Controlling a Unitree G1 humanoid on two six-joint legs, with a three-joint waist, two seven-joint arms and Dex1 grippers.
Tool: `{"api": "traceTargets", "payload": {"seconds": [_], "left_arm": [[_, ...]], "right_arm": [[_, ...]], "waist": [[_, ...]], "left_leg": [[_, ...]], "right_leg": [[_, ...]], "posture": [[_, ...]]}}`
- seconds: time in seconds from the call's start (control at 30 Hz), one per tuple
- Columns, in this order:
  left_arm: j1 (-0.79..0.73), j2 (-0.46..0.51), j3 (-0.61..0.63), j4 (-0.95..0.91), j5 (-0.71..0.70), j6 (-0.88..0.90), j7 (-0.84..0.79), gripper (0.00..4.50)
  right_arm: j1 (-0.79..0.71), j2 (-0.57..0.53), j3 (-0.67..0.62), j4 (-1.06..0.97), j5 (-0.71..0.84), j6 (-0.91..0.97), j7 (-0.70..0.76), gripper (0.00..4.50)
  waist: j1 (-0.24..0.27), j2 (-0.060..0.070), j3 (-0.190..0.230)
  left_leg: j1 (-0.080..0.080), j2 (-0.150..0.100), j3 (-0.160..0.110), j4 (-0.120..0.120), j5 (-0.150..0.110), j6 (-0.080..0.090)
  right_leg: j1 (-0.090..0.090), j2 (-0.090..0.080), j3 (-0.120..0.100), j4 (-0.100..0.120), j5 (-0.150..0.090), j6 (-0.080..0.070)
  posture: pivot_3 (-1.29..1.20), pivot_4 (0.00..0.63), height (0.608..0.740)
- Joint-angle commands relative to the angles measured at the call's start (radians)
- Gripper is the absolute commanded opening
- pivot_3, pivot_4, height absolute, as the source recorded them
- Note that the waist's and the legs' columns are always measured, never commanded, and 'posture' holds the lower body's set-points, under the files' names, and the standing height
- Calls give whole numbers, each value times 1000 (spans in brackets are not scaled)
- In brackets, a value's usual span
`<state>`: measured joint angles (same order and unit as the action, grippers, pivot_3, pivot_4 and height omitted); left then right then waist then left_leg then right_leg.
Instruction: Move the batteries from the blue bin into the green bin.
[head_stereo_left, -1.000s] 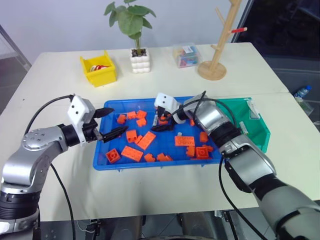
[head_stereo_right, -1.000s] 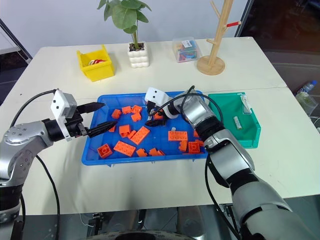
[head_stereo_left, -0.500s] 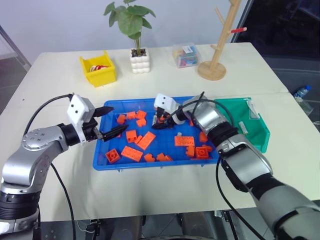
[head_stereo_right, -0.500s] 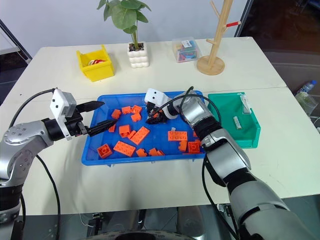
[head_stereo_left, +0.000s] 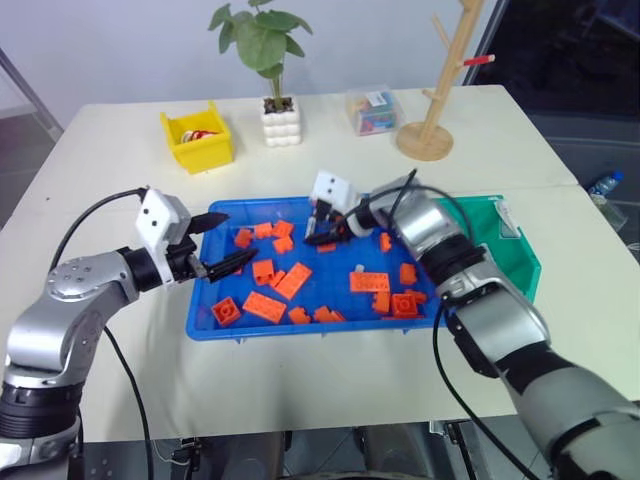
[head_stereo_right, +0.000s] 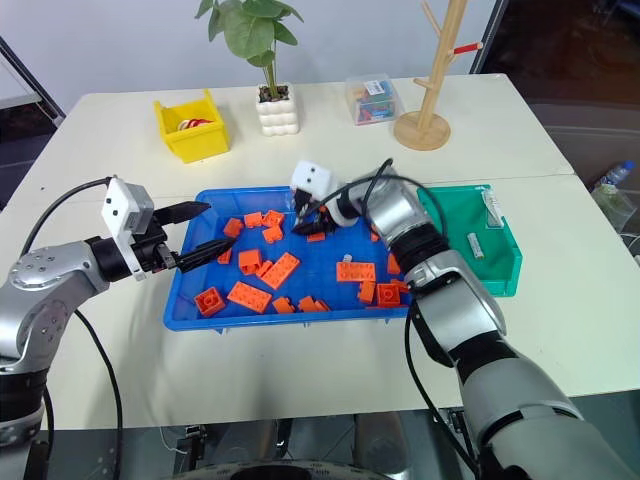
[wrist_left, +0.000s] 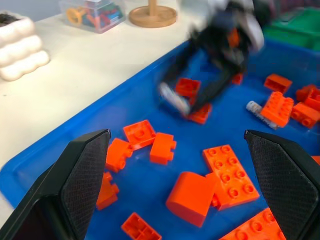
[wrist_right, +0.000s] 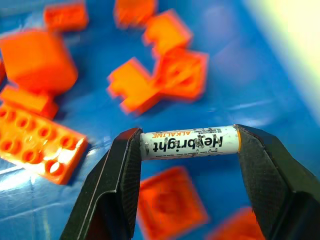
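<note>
The battery (wrist_right: 190, 142) is held by both ends in my right gripper, clear of the orange bricks, so I should keep carrying it until it hangs over the green bin's bottom (head_stereo_right: 484, 262).
The blue bin (head_stereo_left: 214, 326) lies mid-table, strewn with orange bricks (head_stereo_left: 292, 281). My right gripper (head_stereo_left: 323, 229) hovers above its far middle, shut on a battery (wrist_right: 190, 142) clamped end to end between the fingers and lifted clear of the bricks. Another battery (head_stereo_left: 357, 269) lies on the bin floor near the right-hand bricks and appears again as the loose battery (wrist_left: 255, 107) in the left wrist view. The green bin (head_stereo_left: 516, 262) stands just right of the blue one, with two batteries (head_stereo_right: 476, 244) in it. My left gripper (head_stereo_left: 226, 246) is open over the blue bin's left end, holding nothing.
At the back of the table stand a yellow bin (head_stereo_left: 197, 137), a potted plant (head_stereo_left: 280, 118), a clear box (head_stereo_left: 372, 110) and a wooden peg stand (head_stereo_left: 428, 136). A bottle (head_stereo_left: 604, 185) lies beyond the table's right edge.
My right gripper has closed on a battery among the bricks and lifted it up out of the blue bin. The left gripper has stayed put.
</note>
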<state>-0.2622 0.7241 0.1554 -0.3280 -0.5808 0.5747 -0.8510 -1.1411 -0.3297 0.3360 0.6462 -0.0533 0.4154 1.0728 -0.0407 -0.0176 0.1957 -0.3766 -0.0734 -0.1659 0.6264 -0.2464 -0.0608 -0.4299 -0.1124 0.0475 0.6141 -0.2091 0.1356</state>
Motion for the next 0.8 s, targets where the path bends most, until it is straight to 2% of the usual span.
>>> {"api": "traceTargets", "payload": {"seconds": [0.03, 0.3, 0.5, 0.67, 0.8], "left_arm": [[-67, -24, -34, 23, -11, -31, -37, 4500], [-252, -132, -110, 125, -45, -14, -95, 4500], [-333, -157, -168, 231, -5, -57, -168, 4500], [-363, -151, -187, 292, 25, -87, -222, 4500], [-377, -142, -186, 341, 46, -102, -255, 4500]], "right_arm": [[-48, -61, -72, -100, 29, 40, 9, 2236], [43, -340, -178, -318, 42, 194, 13, 2236], [214, -557, -274, -490, 66, 317, 15, 2236], [397, -676, -376, -692, 130, 462, 15, 2236], [513, -711, -444, -827, 190, 563, -6, 2236]], "waist": [[0, 0, 0], [0, 0, 0], [-4, 0, 0], [-2, 0, 0], [-2, 0, 0]], "left_leg": [[0, 0, 0, 0, 0, 0], [-1, -1, 0, 0, 0, 0], [-1, 0, 2, 1, 0, 0], [-1, 0, 3, 1, 0, 0], [-1, 0, 3, 3, 0, 1]], "right_leg": [[0, 0, 0, 0, 0, 0], [1, -1, 0, -1, 0, 0], [0, -1, 0, -1, 0, 0], [0, -1, 1, -1, 0, 0], [1, -1, 1, -1, 0, 1]], "posture": [[0, 150, 740], [0, 150, 740], [0, 150, 740], [0, 150, 740], [0, 150, 740]]}}
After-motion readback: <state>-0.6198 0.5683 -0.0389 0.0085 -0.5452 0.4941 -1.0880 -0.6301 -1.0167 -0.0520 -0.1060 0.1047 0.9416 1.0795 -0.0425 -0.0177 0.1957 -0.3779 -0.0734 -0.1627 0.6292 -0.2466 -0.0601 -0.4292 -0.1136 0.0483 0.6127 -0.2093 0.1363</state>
